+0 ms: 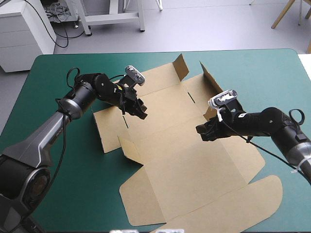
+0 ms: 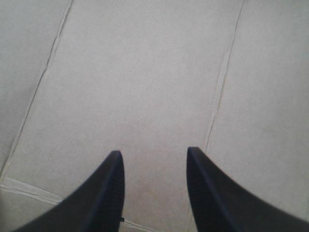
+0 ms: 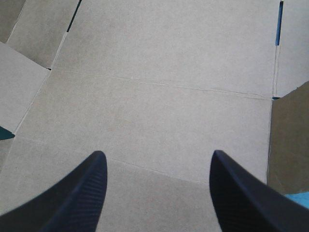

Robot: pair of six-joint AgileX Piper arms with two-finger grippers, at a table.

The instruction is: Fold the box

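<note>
The upright flap [image 1: 210, 114] is joined to its panel along an unbroken crease [image 3: 269, 140]. I expect the whole sheet to move and turn along when I pull the flap.
The brown box [image 1: 184, 160] lies as a cut sheet across the middle of the teal-green table, mostly flat, with two far flaps [image 1: 181, 65] raised. My left gripper [image 1: 142, 112] hovers open over the sheet's left part, close to the board. In the left wrist view its black fingers [image 2: 108, 193] stand apart over plain board [image 2: 145, 87] crossed by crease lines. My right gripper [image 1: 203, 132] is open above the sheet's right-middle. In the right wrist view its gripper [image 3: 157, 166] spans a panel [image 3: 159, 116], with a raised flap [image 3: 289, 135] beside it.
Teal-green cover [image 1: 58, 73] shows around the sheet on every side. A small side flap [image 1: 129, 148] stands slightly lifted at the sheet's left. Beyond the far edge stand a white cabinet [image 1: 24, 29] and a frame's legs [image 1: 112, 19].
</note>
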